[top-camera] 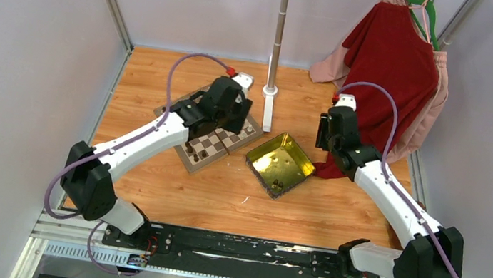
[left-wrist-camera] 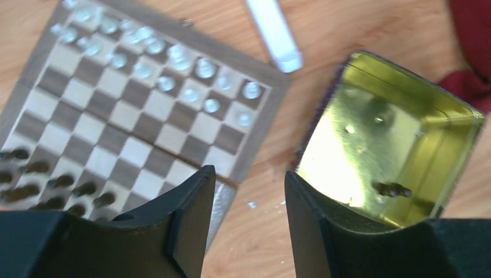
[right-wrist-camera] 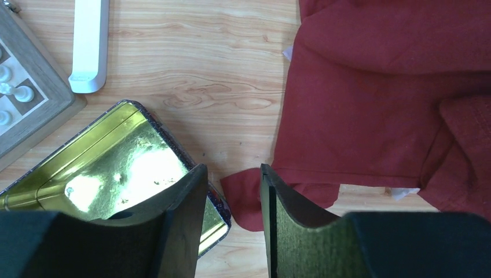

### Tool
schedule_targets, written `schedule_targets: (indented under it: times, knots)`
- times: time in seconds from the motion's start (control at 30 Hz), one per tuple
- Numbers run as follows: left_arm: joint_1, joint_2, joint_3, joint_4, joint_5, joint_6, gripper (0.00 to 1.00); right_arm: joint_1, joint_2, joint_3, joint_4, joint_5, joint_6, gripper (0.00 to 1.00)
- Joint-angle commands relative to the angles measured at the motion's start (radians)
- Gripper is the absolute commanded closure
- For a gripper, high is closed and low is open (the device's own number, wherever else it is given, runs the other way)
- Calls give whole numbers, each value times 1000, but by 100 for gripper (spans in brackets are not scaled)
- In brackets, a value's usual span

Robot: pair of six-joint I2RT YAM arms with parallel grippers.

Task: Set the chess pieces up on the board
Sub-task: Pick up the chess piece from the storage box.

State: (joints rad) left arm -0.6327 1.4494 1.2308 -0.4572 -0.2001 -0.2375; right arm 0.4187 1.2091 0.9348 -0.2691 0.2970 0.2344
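The dark pieces point(top-camera: 278, 184) sit clear of the yellow tray's sides, so my left gripper should keep moving over and down until its open fingers flank one dark piece.
The board point(top-camera: 212, 145) lies left of centre, partly under my left arm. Cream-white chess pieces point(left-wrist-camera: 168, 63) fill its far rows, and dark brown pieces point(left-wrist-camera: 52, 185) stand along its near edge. Two more dark pieces stand in the yellow tray point(left-wrist-camera: 440, 145). My left gripper point(left-wrist-camera: 249, 179) hangs open and empty above the bare table between the board's edge and the tray. My right gripper point(right-wrist-camera: 233, 174) is open and empty too, over the tray's right corner and the hem of a red garment point(right-wrist-camera: 382, 98).
A shiny yellow tray point(top-camera: 302, 162) sits in the middle of the table. A white-footed pole point(top-camera: 271, 92) stands behind it. Red and pink clothes point(top-camera: 390, 64) hang at the back right and spill onto the table. Grey walls close in both sides.
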Motion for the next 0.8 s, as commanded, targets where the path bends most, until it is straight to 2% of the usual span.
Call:
schedule_targets:
  times: [0.0, 0.3, 0.77]
  knots:
    - [-96, 80, 76, -24, 95, 96, 46, -12, 19, -9, -8, 50, -27, 55]
    - [-248, 192, 107, -77, 310, 235, 44, -57, 16, -47, 30, 68, -2, 53]
    - [-374, 312, 159, -156, 391, 373, 44, -180, 106, -9, 78, 24, 34, 53]
